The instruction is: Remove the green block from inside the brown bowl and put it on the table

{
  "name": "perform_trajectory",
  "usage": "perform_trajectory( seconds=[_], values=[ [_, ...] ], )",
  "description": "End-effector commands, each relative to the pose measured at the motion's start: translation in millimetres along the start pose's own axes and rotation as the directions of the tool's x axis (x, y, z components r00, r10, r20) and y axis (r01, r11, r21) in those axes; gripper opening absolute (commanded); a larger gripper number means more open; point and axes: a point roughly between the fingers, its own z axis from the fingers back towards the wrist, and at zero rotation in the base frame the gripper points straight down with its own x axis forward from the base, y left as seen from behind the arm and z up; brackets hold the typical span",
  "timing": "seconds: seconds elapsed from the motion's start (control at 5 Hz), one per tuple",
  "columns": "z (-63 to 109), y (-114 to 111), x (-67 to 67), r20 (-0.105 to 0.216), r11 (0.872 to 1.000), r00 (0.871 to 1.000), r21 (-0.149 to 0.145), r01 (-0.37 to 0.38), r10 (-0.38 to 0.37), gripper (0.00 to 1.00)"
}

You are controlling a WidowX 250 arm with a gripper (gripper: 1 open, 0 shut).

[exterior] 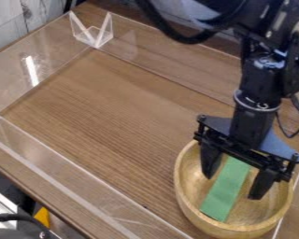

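My gripper will lift the green block (223, 194) with its near end jutting below my fingers, since they straddle the block's far end (238, 166).
The green block (226, 194) lies slanted inside the brown bowl (186, 183) at the lower right of the table (121, 112). My gripper (239, 172) hangs straight down over the bowl on the black arm. It is open, with one black finger (216, 158) on each side of the block's far end. The fingertips sit about level with the bowl's rim, and I see no grip on the block.
Clear acrylic walls (64, 182) edge the table along the front and left. A small clear folded stand (91, 30) sits at the back left. The bowl is close to the table's right front corner.
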Motion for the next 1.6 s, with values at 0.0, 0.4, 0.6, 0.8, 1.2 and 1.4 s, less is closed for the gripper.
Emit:
perform_trajectory(
  seconds=[0.0, 0.4, 0.6, 0.8, 1.2, 1.4],
  values=[
    [4.2, -2.0, 2.2, 0.049, 1.0, 0.999, -0.025, -0.004, 0.005, 1.0],
    [-19.8, -10.1, 2.8, 0.052, 0.999, 0.998, -0.03, -0.037, 0.039, 1.0],
    [-36.0, -13.7, 6.2, 0.052, 0.998, 0.997, -0.025, -0.059, 0.061, 1.0],
    [-43.2, -16.2, 7.9, 0.055, 0.997, 0.995, -0.025, -0.077, 0.078, 0.0],
    [-25.7, -15.3, 21.7, 0.066, 0.993, 0.992, -0.042, -0.106, 0.109, 0.0],
    [-2.9, -8.6, 17.1, 0.071, 0.992, 0.99, -0.051, -0.115, 0.118, 0.0]
  ],
)
